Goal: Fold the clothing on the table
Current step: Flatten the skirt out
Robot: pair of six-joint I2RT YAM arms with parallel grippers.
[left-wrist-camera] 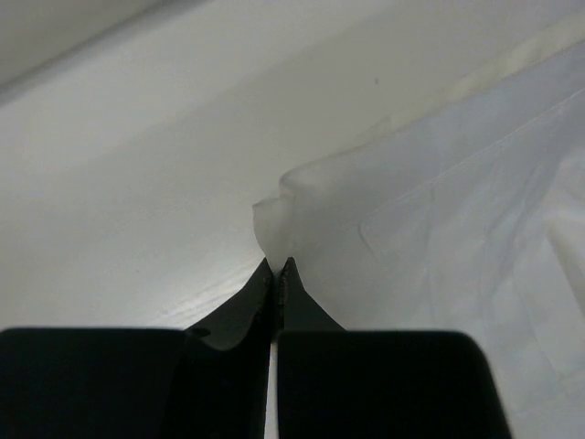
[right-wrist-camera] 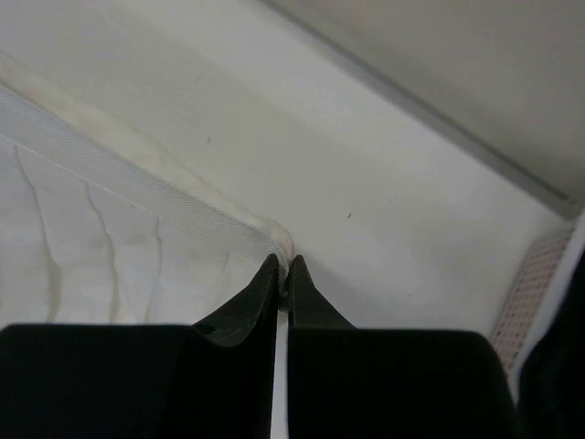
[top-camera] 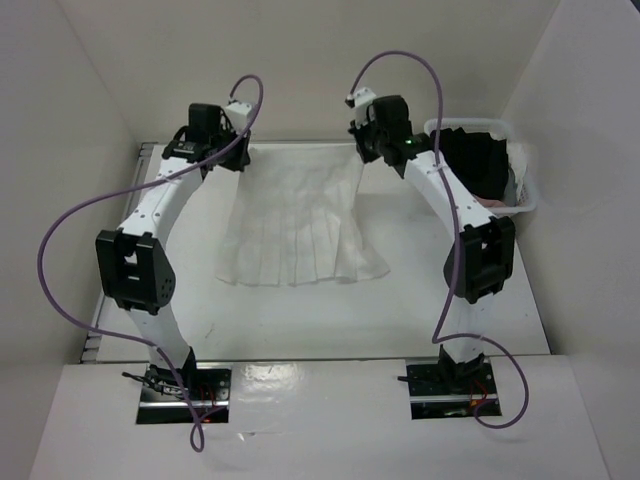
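Observation:
The clothing's waistband (top-camera: 305, 148) is at the table's far edge. My left gripper and my right gripper should pull it back toward their bases and lay it flat.
The clothing (top-camera: 300, 225), a white pleated skirt-like garment, is held up off the table by its far edge, its hem trailing on the table (top-camera: 300, 320) toward the arms' bases. My left gripper (top-camera: 240, 158) is at its far left corner. In the left wrist view the left gripper (left-wrist-camera: 276, 265) is shut, with the thin corner of the clothing (left-wrist-camera: 439, 201) pinched at its tips and lifted slightly. My right gripper (top-camera: 365, 150) is at the far right corner. In the right wrist view the right gripper (right-wrist-camera: 281, 263) is shut on the waistband end of the clothing (right-wrist-camera: 110, 238).
A white plastic bin (top-camera: 525, 195) stands at the back right, holding a black garment (top-camera: 475, 160) and a small pink cloth (top-camera: 497, 200). White walls enclose the table on three sides. The bin's edge (right-wrist-camera: 535, 274) sits close to the right of my right gripper.

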